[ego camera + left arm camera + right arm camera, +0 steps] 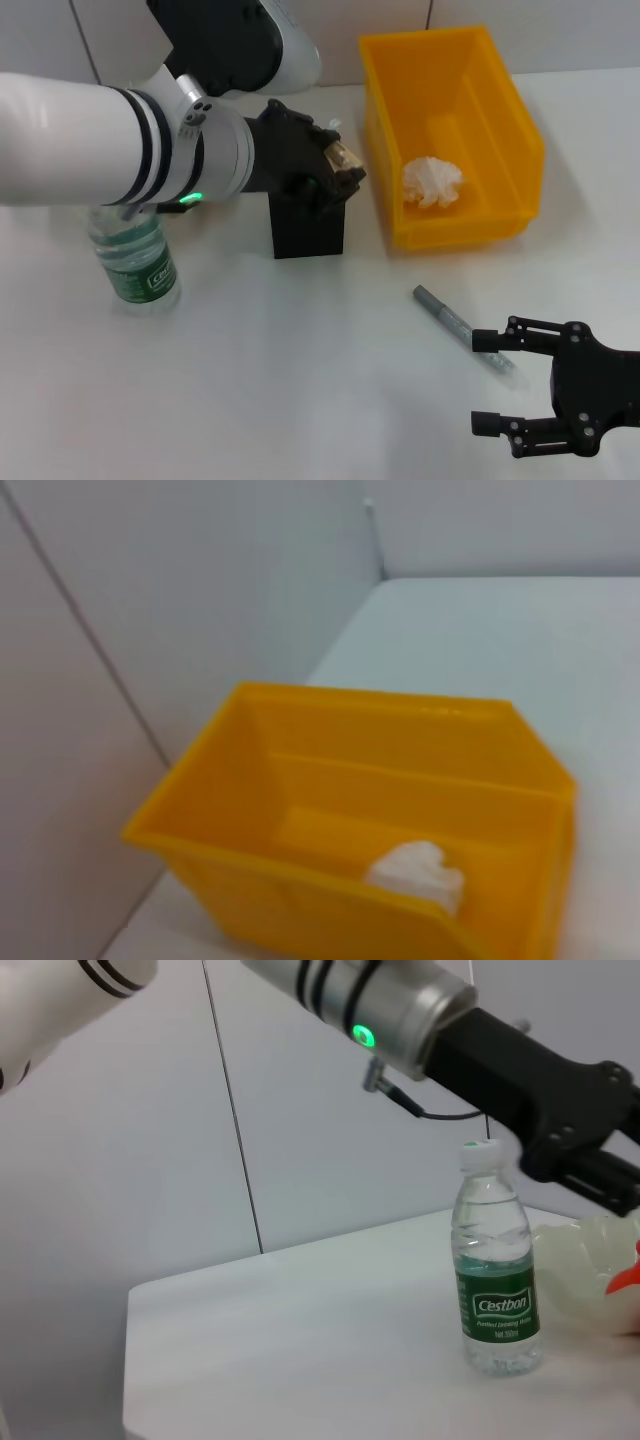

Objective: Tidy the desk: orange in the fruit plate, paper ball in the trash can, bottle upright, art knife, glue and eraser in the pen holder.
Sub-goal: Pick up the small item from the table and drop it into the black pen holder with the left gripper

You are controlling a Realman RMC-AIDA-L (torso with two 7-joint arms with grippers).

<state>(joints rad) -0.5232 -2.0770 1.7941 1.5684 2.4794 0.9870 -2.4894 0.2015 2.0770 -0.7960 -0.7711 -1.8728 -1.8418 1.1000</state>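
Observation:
The small tan object (343,157) is clear above the black pen holder's rim. My left gripper should keep going down into the holder's opening and let go there.
My left gripper (338,172) hovers over the black pen holder (309,228), shut on a small tan object (345,155); I cannot tell whether that is the glue or the eraser. The grey art knife (455,322) lies on the table, just beyond my open right gripper (483,382). The paper ball (432,182) (417,872) rests inside the yellow trash can (515,120) (250,790). The bottle (135,262) (495,1272) stands upright under my left forearm. In the right wrist view a pale fruit plate (572,1265) holds an orange thing (628,1272) at the picture's edge.
The white desk meets a grey wall at the back. The trash can stands right beside the pen holder. My left arm (90,135) spans the left rear of the desk and hides the fruit plate in the head view.

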